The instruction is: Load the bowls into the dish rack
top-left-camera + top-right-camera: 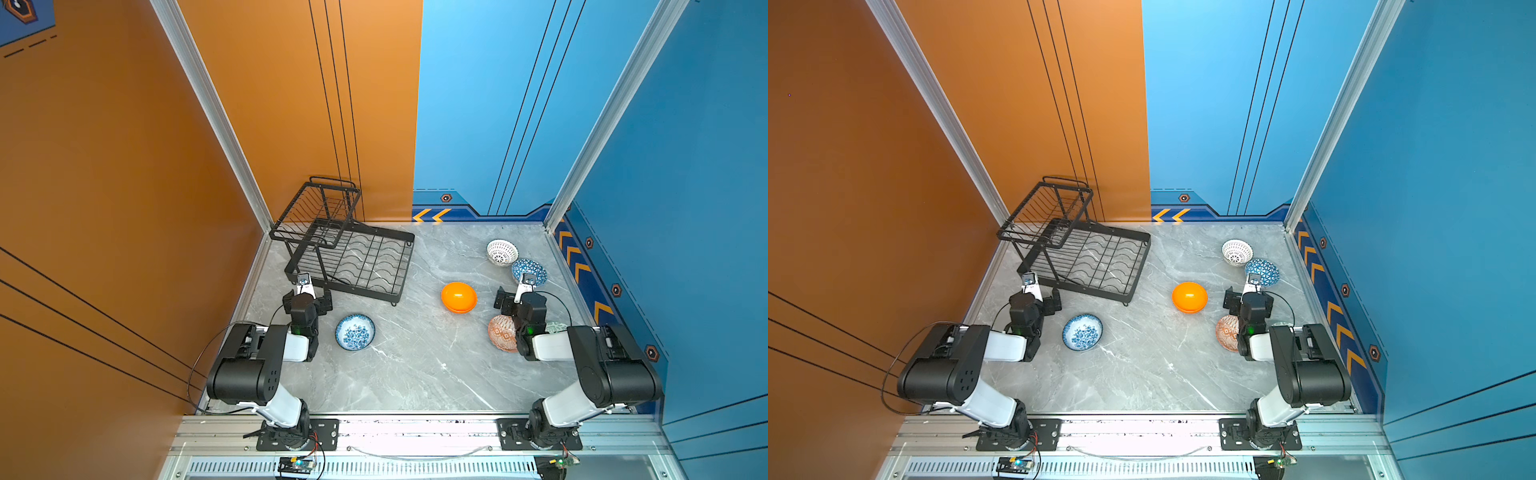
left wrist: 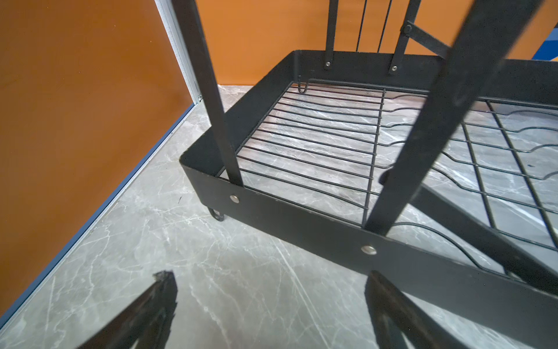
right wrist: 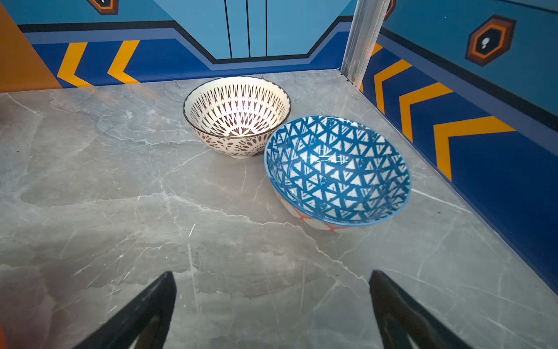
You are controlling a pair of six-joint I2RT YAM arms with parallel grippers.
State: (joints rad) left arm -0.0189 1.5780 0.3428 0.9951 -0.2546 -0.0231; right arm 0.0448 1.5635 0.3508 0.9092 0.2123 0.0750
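The blue-white floral bowl (image 1: 355, 332) is lying face up, far away from my right gripper, so next my left gripper picks it up and passes it over beside the dish rack (image 1: 416, 237).
The black wire dish rack (image 1: 406, 266) (image 1: 1140, 266) stands at the back left with nothing in it. My left gripper (image 1: 306, 293) (image 2: 270, 281) is open just before its front wall (image 2: 302, 223). A blue-white floral bowl (image 1: 355, 331) lies right of the left arm, and the orange bowl (image 1: 459, 297) sits mid-table. My right gripper (image 1: 521, 297) (image 3: 271, 273) is open, facing the white lattice bowl (image 3: 237, 116) and blue triangle bowl (image 3: 338, 169), which touch. The orange-white geometric bowl (image 1: 500, 332) and a pale green bowl (image 1: 556, 327) are partly hidden by the right arm.
The grey marble table (image 1: 415, 374) is walled in by an orange panel on the left and blue panels at the back and right. The rack's raised basket tier (image 1: 316, 212) overhangs its left half. An aluminium rail (image 1: 415, 432) runs along the front edge.
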